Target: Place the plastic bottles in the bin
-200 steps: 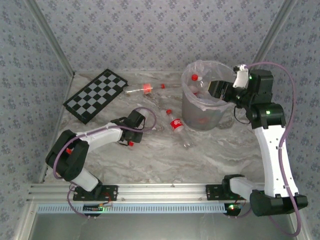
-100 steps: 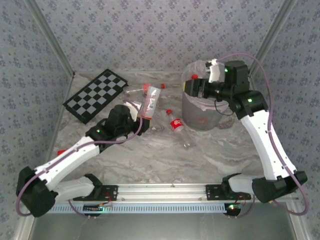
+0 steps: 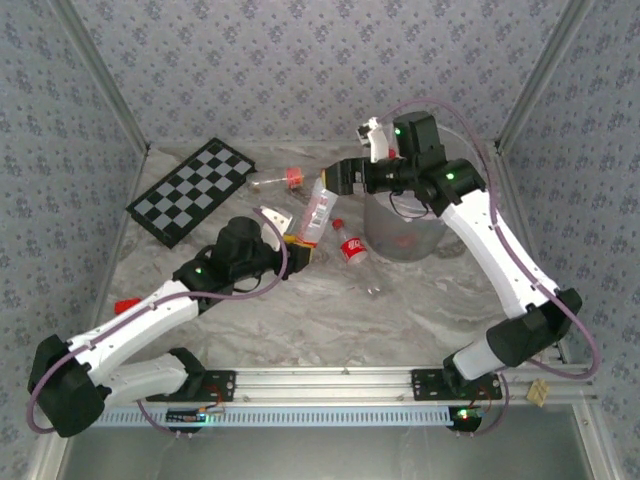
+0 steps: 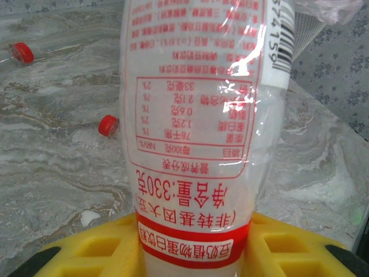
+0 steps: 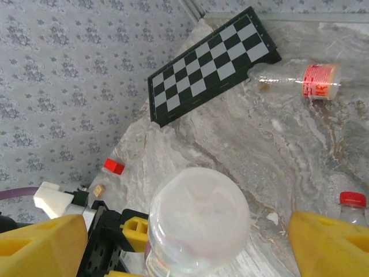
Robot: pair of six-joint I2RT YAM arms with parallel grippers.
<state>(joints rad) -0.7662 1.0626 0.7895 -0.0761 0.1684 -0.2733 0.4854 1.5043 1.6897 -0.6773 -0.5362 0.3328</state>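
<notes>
The printed bottle (image 3: 317, 213) is in my left gripper, far from the bin. Next, my right gripper grabs the bottle's base (image 5: 199, 205) and moves the bottle into the bin.
My left gripper (image 3: 297, 250) is shut on a clear plastic bottle (image 3: 319, 208) with red print, holding it raised and tilted above the table. In the left wrist view the bottle (image 4: 196, 133) stands between the yellow fingers (image 4: 86, 254). My right gripper (image 3: 342, 179) is open at the bottle's far end. In the right wrist view, the bottle's base (image 5: 199, 216) sits between its spread fingers (image 5: 328, 245), touching neither. The grey bin (image 3: 405, 230) stands behind the right arm. Two more bottles lie on the table, one (image 3: 352, 248) beside the bin, another (image 3: 282, 180) near the board.
A black-and-white chequered board (image 3: 192, 190) lies at the back left. A small red block (image 3: 125, 304) sits at the table's left edge. Red caps (image 4: 108, 125) of lying bottles show below the held bottle. Patterned walls close in the back and sides.
The left gripper picked a bottle off the table and raised it toward the right. The right arm swung left from over the bin to the bottle's far end.
</notes>
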